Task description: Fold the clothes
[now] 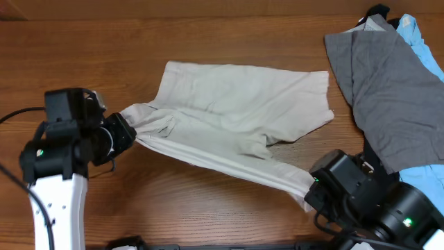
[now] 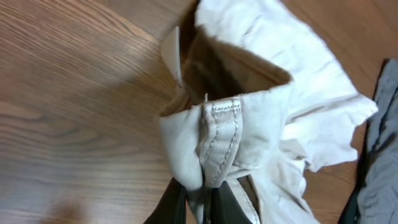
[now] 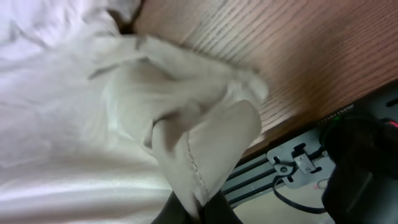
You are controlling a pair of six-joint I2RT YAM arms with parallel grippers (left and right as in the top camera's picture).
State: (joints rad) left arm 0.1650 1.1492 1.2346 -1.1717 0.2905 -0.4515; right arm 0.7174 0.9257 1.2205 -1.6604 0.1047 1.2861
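Next, I carry the held edge of the shorts (image 1: pixel 216 166) over to the shorts' far edge (image 1: pixel 246 68) with my left gripper and right gripper, because it is stretched tight toward the front of the table.
The clothes (image 1: pixel 236 114), a pair of light beige shorts, lie across the middle of the wooden table, with one edge pulled taut between my two grippers. My left gripper (image 1: pixel 127 132) is shut on the waistband end at the left; in the left wrist view the bunched waistband and its belt loop (image 2: pixel 217 140) stand pinched between the dark fingers (image 2: pixel 168 205). My right gripper (image 1: pixel 312 191) is shut on a stitched hem corner (image 3: pixel 205 143) near the table's front edge, at the lower right.
A larger grey garment (image 1: pixel 392 83) lies at the right, over a light blue garment (image 1: pixel 423 42). The table's front edge and a metal rail with cables (image 3: pixel 298 165) sit just beside my right gripper.
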